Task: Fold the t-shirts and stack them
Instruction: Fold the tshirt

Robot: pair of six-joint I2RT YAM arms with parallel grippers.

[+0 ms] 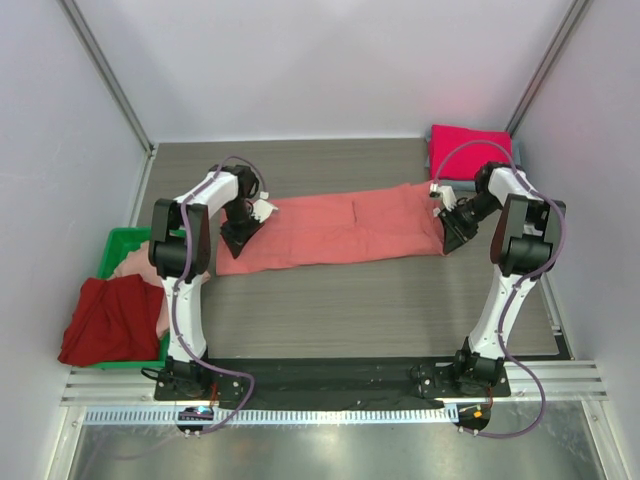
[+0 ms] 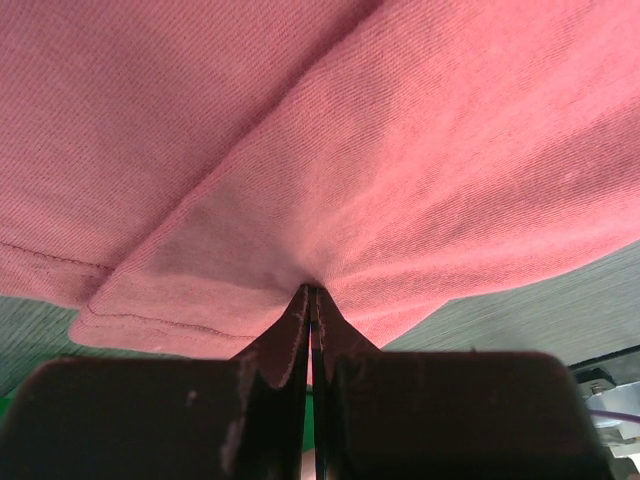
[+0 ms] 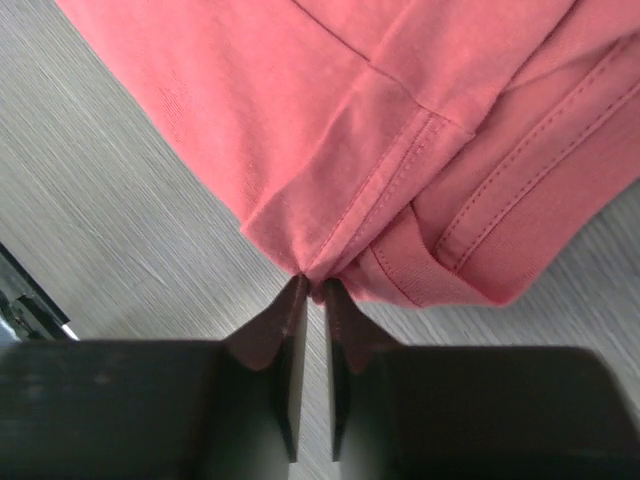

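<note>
The salmon-coral t-shirt is lying crosswise, and the robot's left gripper is on cloth further in than the t-shirt's hem corner, so the robot needs to grasp that corner and swing the t-shirt round lengthwise.
The salmon-coral t-shirt lies stretched in a long band across the middle of the table. My left gripper is shut on its left end; the left wrist view shows the cloth pinched at the fingertips. My right gripper is shut on its right end; the right wrist view shows the hemmed cloth bunched between the fingertips. A folded magenta t-shirt lies at the back right. A dark red t-shirt hangs over the green bin. A pale pink one lies in it.
The green plastic bin stands at the table's left edge. Walls close in on three sides. The arm bases sit on a rail at the near edge.
</note>
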